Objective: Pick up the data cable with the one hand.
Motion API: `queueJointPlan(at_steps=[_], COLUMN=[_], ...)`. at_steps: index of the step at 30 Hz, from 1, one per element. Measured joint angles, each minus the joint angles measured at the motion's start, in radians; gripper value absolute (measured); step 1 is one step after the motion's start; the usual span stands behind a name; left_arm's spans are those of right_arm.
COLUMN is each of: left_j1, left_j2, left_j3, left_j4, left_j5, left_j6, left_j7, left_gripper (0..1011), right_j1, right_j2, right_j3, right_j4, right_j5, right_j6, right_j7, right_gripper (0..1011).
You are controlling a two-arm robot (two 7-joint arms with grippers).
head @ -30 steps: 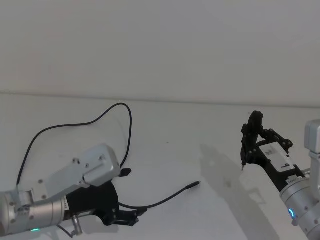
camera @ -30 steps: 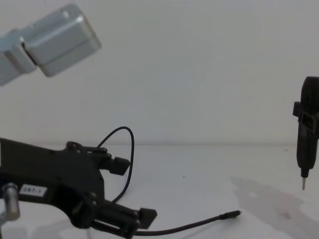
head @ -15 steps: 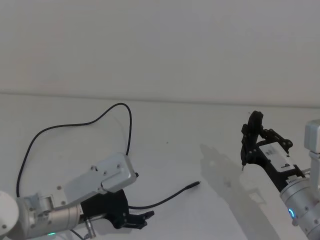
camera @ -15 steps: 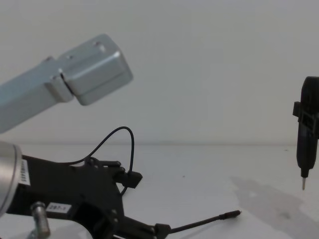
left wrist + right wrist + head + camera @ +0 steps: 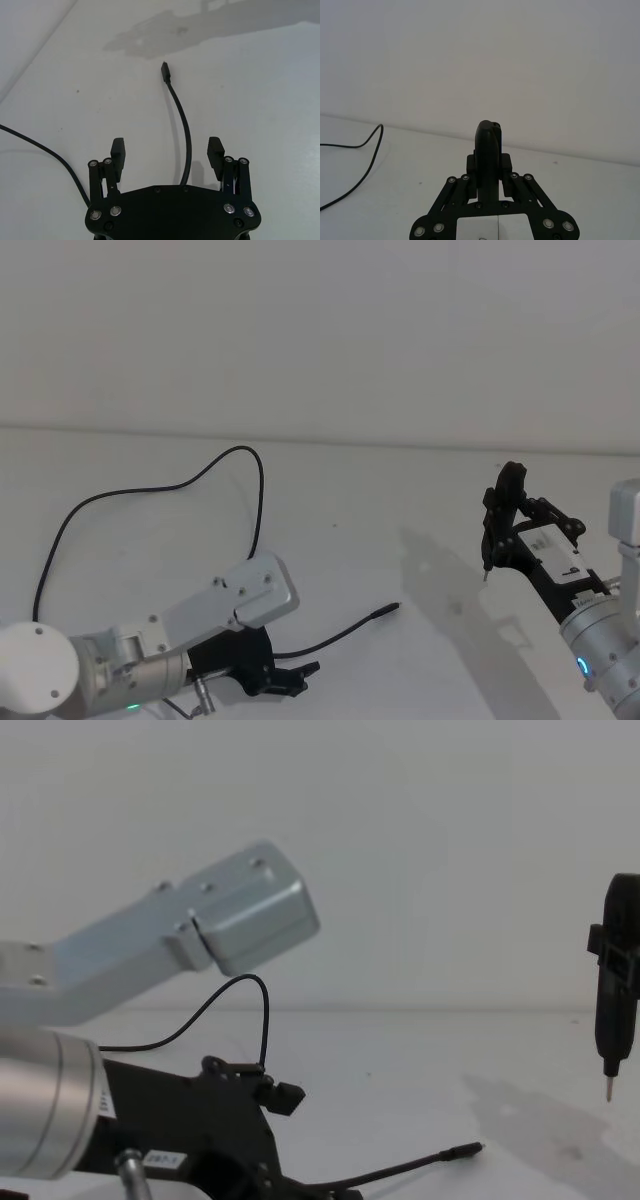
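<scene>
The data cable bends clear of its thin shadow (image 5: 174, 132), so its plug end (image 5: 462, 1151) will stay stiff and stretched out with little sag when I lift it.
The data cable (image 5: 258, 502) is thin and black. It loops across the white table, passes under my left arm, and ends in a slim plug (image 5: 388, 611) lying flat. In the left wrist view the cable (image 5: 186, 134) runs between the jaws of my left gripper (image 5: 167, 149), which is open and low over the table, with the plug (image 5: 165, 73) ahead of it. The same gripper (image 5: 290, 675) sits at the near left, its upper finger (image 5: 286, 1098) raised in the chest view. My right gripper (image 5: 489, 169) is shut on a narrow black tool (image 5: 616, 990) with a pin tip, held above the table at the right.
The white table (image 5: 400, 500) stretches to a plain wall behind. A faint shadow patch (image 5: 440, 575) lies between the plug and the right arm. My left arm's silver forearm (image 5: 200, 935) hangs over the cable's loop.
My left arm has slid right along the cable toward the plug and dropped lower, jaws still open. The cable and the right arm have not moved.
</scene>
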Motion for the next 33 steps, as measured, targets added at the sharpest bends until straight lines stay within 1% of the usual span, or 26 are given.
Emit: queueJointPlan(at_steps=[13,24,30,31,33], left_j1=[-0.033,-0.047,-0.051,-0.052,-0.053], left_j2=[-0.062,-0.101,-0.113,-0.115,-0.117], left_j3=[0.03,0.041,0.044,0.045,0.045], left_j4=[0.064,0.097,0.106,0.108,0.11], left_j5=[0.052,0.075,0.082,0.084,0.085], left_j6=[0.016,0.023,0.026,0.026,0.026], left_j7=[0.016,0.025,0.028,0.029,0.029], left_gripper=[1001,1000,892,844,817], right_j1=[0.0,0.0,0.0,0.0,0.0], right_j2=[0.0,0.0,0.0,0.0,0.0], right_j3=[0.0,0.0,0.0,0.0,0.0], right_j4=[0.0,0.0,0.0,0.0,0.0], right_j5=[0.0,0.0,0.0,0.0,0.0], right_j6=[0.0,0.0,0.0,0.0,0.0], right_j7=[0.0,0.0,0.0,0.0,0.0], right_gripper=[268,268,268,268,268])
